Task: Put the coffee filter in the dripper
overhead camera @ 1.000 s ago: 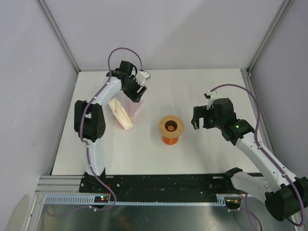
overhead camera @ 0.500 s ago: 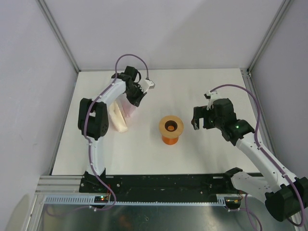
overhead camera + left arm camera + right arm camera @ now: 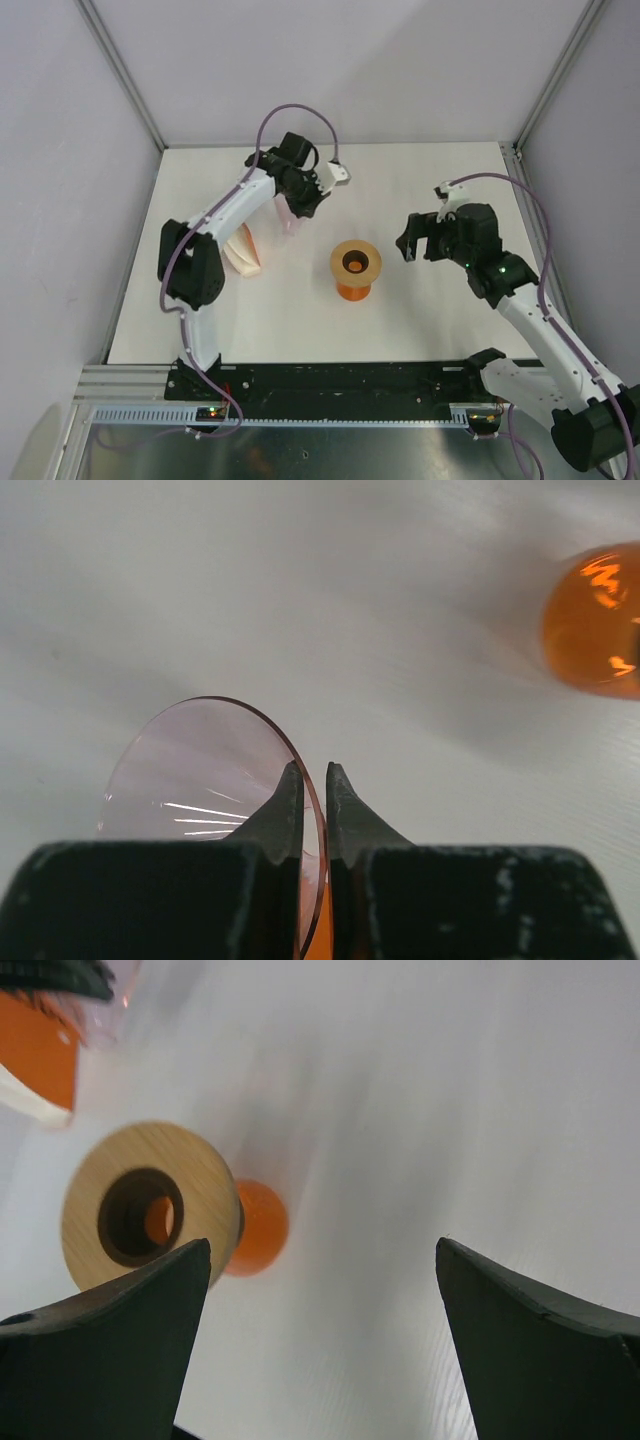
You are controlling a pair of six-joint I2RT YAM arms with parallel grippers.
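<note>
I should take the dripper rim's free side (image 3: 124, 755) with my right gripper before seating it on the wooden ring, as the dripper (image 3: 287, 216) hangs tilted by its rim from my left gripper.
The dripper (image 3: 289, 216), a translucent pinkish cone, hangs tilted from my left gripper (image 3: 302, 199) at the back left of the table. In the left wrist view the gripper (image 3: 313, 780) is shut on the dripper's thin round rim (image 3: 190, 770), one finger inside and one outside. No single coffee filter shows on its own; only a cream stack of folded filters (image 3: 244, 252) lies left of the dripper. My right gripper (image 3: 413, 246) hovers open and empty to the right of centre, its fingertips (image 3: 190, 1260) wide apart over bare table.
An orange cup with a wooden ring on top (image 3: 355, 269) stands at the table's centre, between the two grippers; it also shows as the ring and cup (image 3: 150, 1205) and as a blurred orange shape (image 3: 596, 620). White walls enclose the table.
My left gripper has shut on the dripper's rim and carried it right, away from the filter stack. The right gripper has shifted slightly and stays open.
</note>
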